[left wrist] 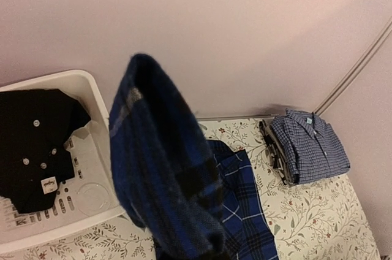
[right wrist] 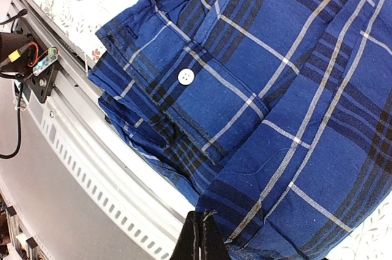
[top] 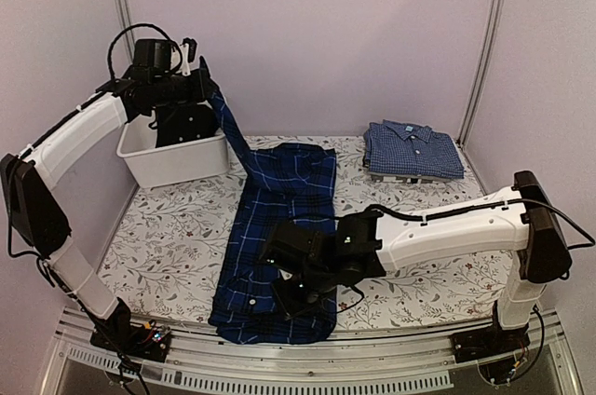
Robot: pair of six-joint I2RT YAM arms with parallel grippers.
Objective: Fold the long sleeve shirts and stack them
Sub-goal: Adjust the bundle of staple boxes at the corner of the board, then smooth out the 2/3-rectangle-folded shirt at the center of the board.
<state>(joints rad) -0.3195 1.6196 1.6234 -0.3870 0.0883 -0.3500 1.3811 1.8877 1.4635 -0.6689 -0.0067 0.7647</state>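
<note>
The sleeve (top: 232, 130) in my left gripper reaches past the shirt's side toward the white bin. I need to bring it back and lay it across the shirt (top: 293, 174).
The navy and royal-blue plaid long sleeve shirt (top: 279, 199) lies lengthwise on the table, its lower end at the front edge. My left gripper (top: 202, 78) is raised at the back left and shut on a sleeve (left wrist: 165, 168), which stretches from it down to the shirt. That sleeve hides its fingers in the left wrist view. My right gripper (right wrist: 202, 237) is low over the shirt's near end, shut with the plaid hem (right wrist: 245, 211) pinched at its tips. A lighter blue fine-checked shirt (top: 413, 150) sits folded at the back right.
A white bin (top: 172, 164) at the back left holds a black buttoned garment (left wrist: 33, 140), right under the left arm. The metal front rail (right wrist: 98, 156) runs just beside the right gripper. The walls stand close behind and to the right of the folded shirt (left wrist: 309, 146).
</note>
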